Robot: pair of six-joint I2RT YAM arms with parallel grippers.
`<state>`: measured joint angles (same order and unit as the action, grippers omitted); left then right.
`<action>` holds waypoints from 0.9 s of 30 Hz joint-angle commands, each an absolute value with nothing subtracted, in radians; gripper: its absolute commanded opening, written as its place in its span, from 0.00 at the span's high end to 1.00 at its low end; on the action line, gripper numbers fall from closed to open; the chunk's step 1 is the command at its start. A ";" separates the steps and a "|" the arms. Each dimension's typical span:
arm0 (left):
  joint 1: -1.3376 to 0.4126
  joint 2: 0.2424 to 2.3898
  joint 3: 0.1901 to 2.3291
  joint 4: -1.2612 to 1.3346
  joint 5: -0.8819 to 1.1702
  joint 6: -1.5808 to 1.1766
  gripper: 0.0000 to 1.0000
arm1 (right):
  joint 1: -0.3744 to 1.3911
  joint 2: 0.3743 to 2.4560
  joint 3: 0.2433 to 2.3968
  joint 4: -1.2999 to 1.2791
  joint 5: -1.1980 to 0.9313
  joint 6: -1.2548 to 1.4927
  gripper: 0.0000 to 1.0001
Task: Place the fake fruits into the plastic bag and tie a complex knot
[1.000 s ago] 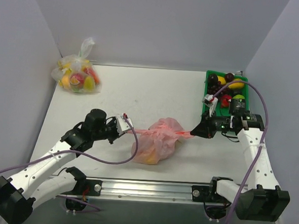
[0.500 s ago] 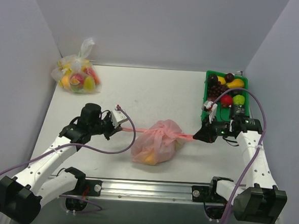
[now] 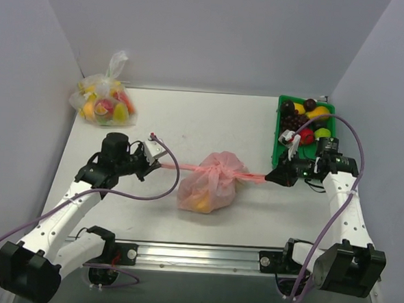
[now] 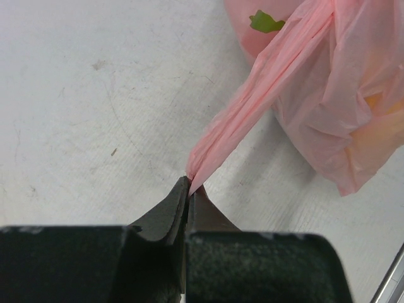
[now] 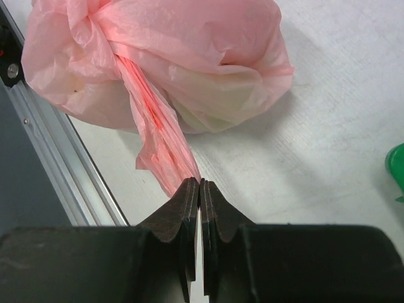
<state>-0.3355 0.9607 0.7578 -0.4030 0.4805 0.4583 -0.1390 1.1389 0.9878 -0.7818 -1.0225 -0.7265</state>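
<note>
Both strands of the pink bag's handle [image 4: 232,130] are bunched together in the robot's left gripper, so the robot should ease off, open that gripper and tug one strand [image 4: 252,93] by itself to make the knot tighter.
The pink plastic bag [image 3: 208,190] lies mid-table, bulging, with a yellowish fake fruit [image 3: 200,205] showing through its lower side. Its two handle loops are twisted into a knot [image 3: 219,168] on top. One pink end runs left to my left gripper [image 3: 161,164], which is shut on it; the left wrist view shows the strand [image 4: 252,107] pinched at that gripper's [image 4: 189,187] tips. The other end runs right, taut, to my right gripper [image 3: 269,177], shut on the strand [image 5: 158,132] well above the table; the right gripper [image 5: 199,183] sits close to the bag [image 5: 208,57].
A green tray [image 3: 278,139] with several more fruits [image 3: 305,120] stands at the back right, just behind my right arm. A clear bag of yellow-red fruit [image 3: 105,103] sits at the back left. A metal rail [image 3: 202,254] runs along the near edge.
Both grippers have moved apart, the left one further left and back, the right one right. The pink ends are now stretched straighter and the knot is bunched tighter.
</note>
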 commanded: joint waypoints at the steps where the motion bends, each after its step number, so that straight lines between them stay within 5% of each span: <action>1: -0.216 0.966 0.727 -0.525 0.147 0.552 1.00 | -0.222 1.144 0.928 -0.706 -0.670 -0.793 1.00; 12: -0.204 0.937 0.636 -0.523 0.196 0.601 1.00 | -0.244 1.137 0.842 -0.705 -0.711 -0.815 1.00; 16: -0.218 0.897 0.658 -0.531 0.314 0.595 1.00 | -0.151 1.158 0.986 -0.787 -0.857 -0.599 0.48; 18: -0.229 0.891 0.670 -0.537 0.347 0.577 1.00 | -0.071 1.172 1.049 -0.782 -0.877 -0.496 0.33; 19: -0.229 0.891 0.681 -0.541 0.359 0.572 0.94 | -0.007 1.173 1.054 -0.740 -0.884 -0.365 0.21; 21: -0.229 0.884 0.692 -0.554 0.406 0.545 0.82 | 0.066 1.184 1.040 -0.611 -0.876 -0.211 0.16; 22: -0.229 0.882 0.707 -0.558 0.425 0.532 0.64 | 0.093 1.193 1.031 -0.571 -0.879 -0.107 0.10; 27: -0.229 0.871 0.765 -0.618 0.515 0.425 0.27 | 0.147 1.249 1.020 -0.459 -0.828 -0.087 0.06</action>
